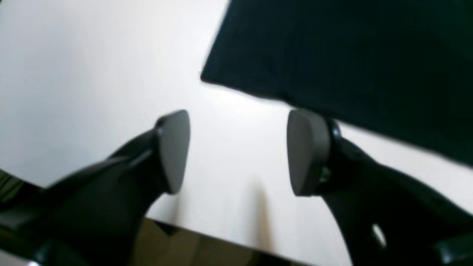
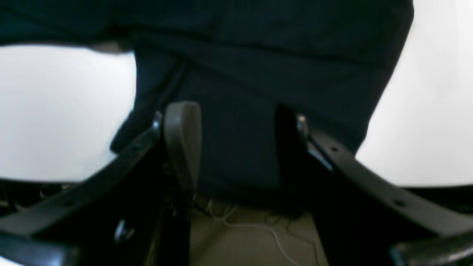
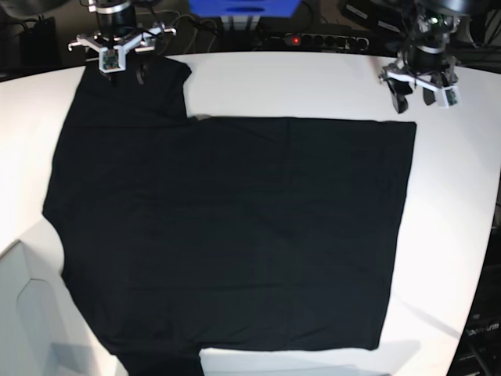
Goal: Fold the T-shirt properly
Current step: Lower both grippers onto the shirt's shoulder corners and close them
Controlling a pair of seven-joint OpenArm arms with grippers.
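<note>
The black T-shirt's corner (image 3: 412, 124) lies flat in line with the open fingers of my left gripper, so I should keep moving in until they are on both sides of the corner's edge (image 3: 411, 129), then close them.
The black T-shirt (image 3: 235, 227) lies spread flat on the white table (image 3: 313, 86), plain side up; no print or tag shows. My left gripper (image 3: 413, 95) is open and empty just beyond the shirt's far right corner. In the left wrist view the left gripper (image 1: 240, 147) hovers over bare table, with the shirt's corner (image 1: 332, 48) just ahead. My right gripper (image 3: 125, 69) is at the far left sleeve. In the right wrist view the right gripper (image 2: 238, 144) is open, and the sleeve cloth (image 2: 240, 74) lies between its fingers (image 2: 183, 140) at the table's edge.
A power strip (image 3: 313, 39) with a red light, a blue box (image 3: 243, 9) and cables sit behind the table's far edge. The table's rounded edge runs down the right side (image 3: 489, 258). Floor with a white cable (image 2: 266, 229) shows below the right gripper.
</note>
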